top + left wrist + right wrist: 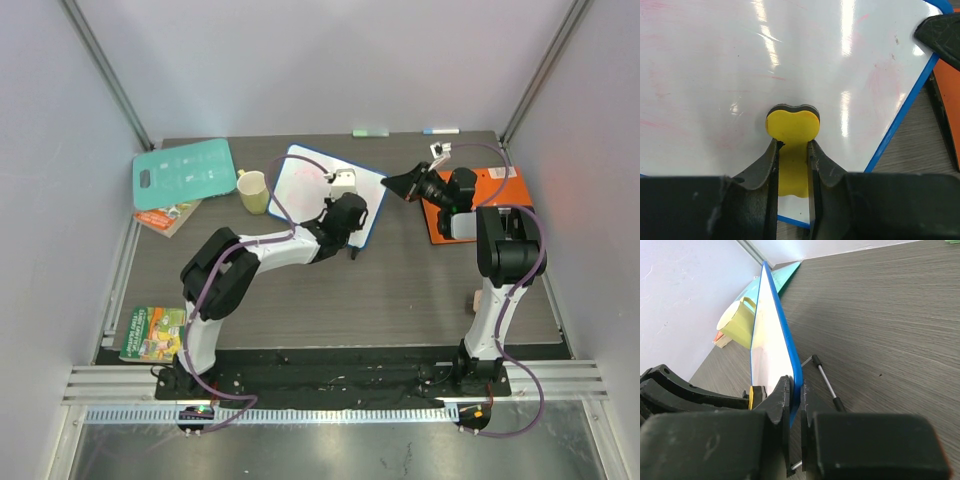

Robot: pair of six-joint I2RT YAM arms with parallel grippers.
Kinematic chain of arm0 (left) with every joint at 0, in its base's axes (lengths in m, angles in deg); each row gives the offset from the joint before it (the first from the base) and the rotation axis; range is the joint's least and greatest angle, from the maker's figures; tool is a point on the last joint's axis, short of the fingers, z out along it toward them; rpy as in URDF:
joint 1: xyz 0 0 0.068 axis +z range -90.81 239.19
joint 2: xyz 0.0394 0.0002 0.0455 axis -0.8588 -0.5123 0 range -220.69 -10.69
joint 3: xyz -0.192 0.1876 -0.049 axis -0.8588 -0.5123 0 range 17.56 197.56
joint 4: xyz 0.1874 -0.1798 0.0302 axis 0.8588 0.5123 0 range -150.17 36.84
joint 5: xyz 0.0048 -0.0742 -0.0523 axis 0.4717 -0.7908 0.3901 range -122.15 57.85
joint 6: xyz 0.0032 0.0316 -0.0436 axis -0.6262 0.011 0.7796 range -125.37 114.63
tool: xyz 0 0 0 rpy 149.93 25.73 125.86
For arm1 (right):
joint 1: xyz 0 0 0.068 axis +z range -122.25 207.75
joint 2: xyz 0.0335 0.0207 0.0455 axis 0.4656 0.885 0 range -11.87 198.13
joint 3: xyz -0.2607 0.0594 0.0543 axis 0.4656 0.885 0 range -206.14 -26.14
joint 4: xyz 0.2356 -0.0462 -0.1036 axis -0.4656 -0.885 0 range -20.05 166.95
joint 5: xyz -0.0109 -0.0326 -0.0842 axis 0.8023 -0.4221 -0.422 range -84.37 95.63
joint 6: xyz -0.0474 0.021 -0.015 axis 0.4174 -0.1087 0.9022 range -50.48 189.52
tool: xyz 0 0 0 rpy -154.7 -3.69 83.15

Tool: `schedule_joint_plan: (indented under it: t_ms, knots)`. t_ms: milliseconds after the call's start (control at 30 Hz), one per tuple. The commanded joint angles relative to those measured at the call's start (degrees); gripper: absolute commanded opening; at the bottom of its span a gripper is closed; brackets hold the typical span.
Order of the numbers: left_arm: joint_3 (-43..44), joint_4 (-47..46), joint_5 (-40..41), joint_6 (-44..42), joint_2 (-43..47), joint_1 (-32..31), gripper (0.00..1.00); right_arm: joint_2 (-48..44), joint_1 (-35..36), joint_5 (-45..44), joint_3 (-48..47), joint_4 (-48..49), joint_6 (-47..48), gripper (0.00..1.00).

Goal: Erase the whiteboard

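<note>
The robot's left gripper should wipe the eraser back up across the smears, because the eraser is close to the whiteboard's lower edge [793, 220] while red smears remain higher up [772, 77].
The whiteboard [305, 185], white with a blue frame, stands tilted at the table's far middle. Faint red smears remain on its face [740, 75]. My left gripper [340, 182] is shut on a yellow eraser [792, 125] with a dark felt base, pressed against the board near its lower edge. My right gripper [392, 183] is shut on the board's blue right edge [790, 355], with a finger [785, 395] on each side. The board's wire stand with black feet [825, 380] rests on the table behind it. The eraser [751, 396] shows by the right gripper's fingers.
A yellow mug [253, 192] and a teal cutting board [185, 172] lie left of the board. An orange folder [495, 185] lies under the right arm. Books lie at the left [175, 217] and near left [153, 333]. A small wooden block [478, 298] sits near right.
</note>
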Motion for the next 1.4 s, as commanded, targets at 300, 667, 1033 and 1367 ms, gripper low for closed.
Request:
schedule_joint_plan:
  t_ms: [300,667,1033,1367]
  knots:
    - [19.54,10.35,3.56,-8.85,-13.14,-1.04,0.0,-2.48,1.49,4.88,-1.43,3.66,4.97,0.01]
    - [24.58,9.92,4.36,-11.76,-13.95,2.92,0.0,-2.39,1.66,4.97,-1.43,3.48,5.15,0.01]
    - [2.44,5.52,1.19,0.53,-7.53,-1.99,0.0,-2.57,1.75,5.06,-1.52,3.48,5.06,0.01]
    - [-2.32,6.67,3.82,7.05,-8.23,-6.13,0.0,-2.39,1.66,5.15,-1.43,3.75,4.97,0.01]
